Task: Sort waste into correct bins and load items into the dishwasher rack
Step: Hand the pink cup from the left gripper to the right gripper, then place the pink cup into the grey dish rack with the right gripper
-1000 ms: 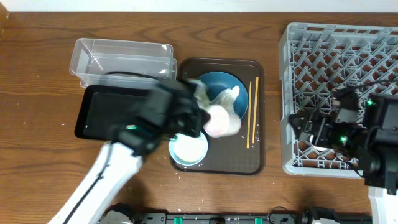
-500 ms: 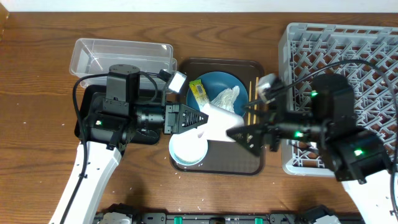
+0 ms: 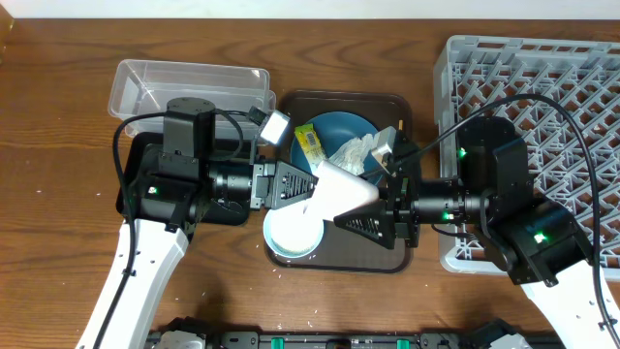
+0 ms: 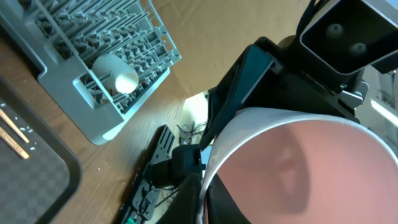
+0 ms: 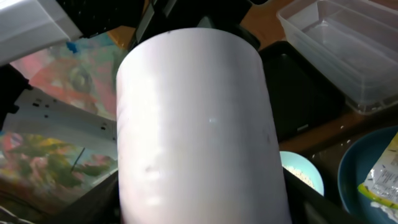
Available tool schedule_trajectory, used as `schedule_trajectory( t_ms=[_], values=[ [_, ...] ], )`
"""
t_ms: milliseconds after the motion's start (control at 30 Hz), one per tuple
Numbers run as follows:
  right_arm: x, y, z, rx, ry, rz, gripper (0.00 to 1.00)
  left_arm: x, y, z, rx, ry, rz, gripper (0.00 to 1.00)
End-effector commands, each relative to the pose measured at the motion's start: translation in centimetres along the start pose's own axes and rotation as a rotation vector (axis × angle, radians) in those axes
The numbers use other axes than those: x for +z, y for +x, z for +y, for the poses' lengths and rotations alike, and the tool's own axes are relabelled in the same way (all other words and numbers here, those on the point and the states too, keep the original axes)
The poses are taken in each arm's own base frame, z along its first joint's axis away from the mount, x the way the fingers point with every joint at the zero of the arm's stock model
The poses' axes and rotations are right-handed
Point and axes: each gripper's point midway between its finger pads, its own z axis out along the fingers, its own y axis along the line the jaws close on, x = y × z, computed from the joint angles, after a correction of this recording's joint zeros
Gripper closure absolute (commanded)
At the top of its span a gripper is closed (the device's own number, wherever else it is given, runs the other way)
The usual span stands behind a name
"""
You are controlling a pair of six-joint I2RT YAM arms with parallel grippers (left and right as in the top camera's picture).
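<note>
My left gripper is holding the pink cup [image 3: 323, 194] by its rim, far away from the grey rack, so my right gripper should take the cup's body [image 3: 349, 193] and load the cup.
The pink cup [image 3: 344, 189] hangs in the air above the brown serving tray [image 3: 397, 257]. My left gripper [image 3: 295, 184] is shut on its rim, and the pink inside [image 4: 311, 174] fills the lower right of the left wrist view. My right gripper [image 3: 373, 208] is open, its fingers close on either side of the cup's body [image 5: 199, 124]. The dark blue dish [image 3: 334, 131] holds the yellow-green wrapper [image 3: 310, 145] and white tissue [image 3: 354, 153]. The light blue bowl [image 3: 294, 233] holds rice. The chopsticks [image 3: 399, 128] are mostly hidden. The whitish cup [image 4: 118, 71] lies in the grey rack [image 3: 542, 78].
The clear tub [image 3: 189, 87] stands at the back left with the black tray [image 3: 145, 165] in front of it, partly under my left arm. The rack fills the right side. Both arms meet over the brown tray.
My right arm has swung left from the rack to the cup and its open fingers now straddle it. My left gripper has lifted the pink cup and holds it out sideways.
</note>
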Motion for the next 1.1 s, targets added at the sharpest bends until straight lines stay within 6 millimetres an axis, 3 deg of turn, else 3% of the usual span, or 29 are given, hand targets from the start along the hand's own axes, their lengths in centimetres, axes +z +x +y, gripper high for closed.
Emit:
schedule_trajectory(
  t_ms=[0,67,100,200,300,400,567,633,833,1067],
  values=[
    [-0.2,0.3,-1.9,0.040,0.090,0.004,0.43,0.0,0.1,-1.6,0.040,0.063,0.022,0.60],
    [-1.0,0.3,-3.0,0.069,0.152,-0.007,0.46,0.0,0.1,-1.6,0.040,0.062,0.022,0.31],
    [-1.7,0.4,-3.8,0.097,0.202,-0.017,0.46,0.0,0.1,-1.4,0.040,0.054,0.019,0.21],
    [-4.8,0.9,-6.6,0.223,0.392,-0.060,0.40,0.0,-0.2,-0.8,0.039,0.019,0.004,0.17],
    [-9.4,2.6,-9.7,0.366,0.623,-0.107,0.36,0.0,-0.5,0.2,0.027,-0.039,-0.016,0.14],
    [-15.0,5.6,-12.7,0.526,0.904,-0.135,0.33,0.0,-0.6,0.7,0.020,-0.070,-0.027,0.13],
    [-24.0,11.5,-15.7,0.858,1.326,-0.185,0.33,0.0,-0.6,0.8,0.021,-0.071,-0.028,0.12],
    [-26.3,13.0,-16.5,0.958,1.411,-0.209,0.34,0.0,-0.6,0.8,0.021,-0.071,-0.028,0.12],
    [-29.8,17.8,-19.7,1.245,1.478,-0.197,0.36,0.0,-0.6,0.8,0.020,-0.071,-0.028,0.12],
    [-30.8,23.2,-23.2,1.521,1.432,-0.130,0.36,0.0,-0.5,0.8,0.010,-0.072,-0.026,0.12]
  ],
)
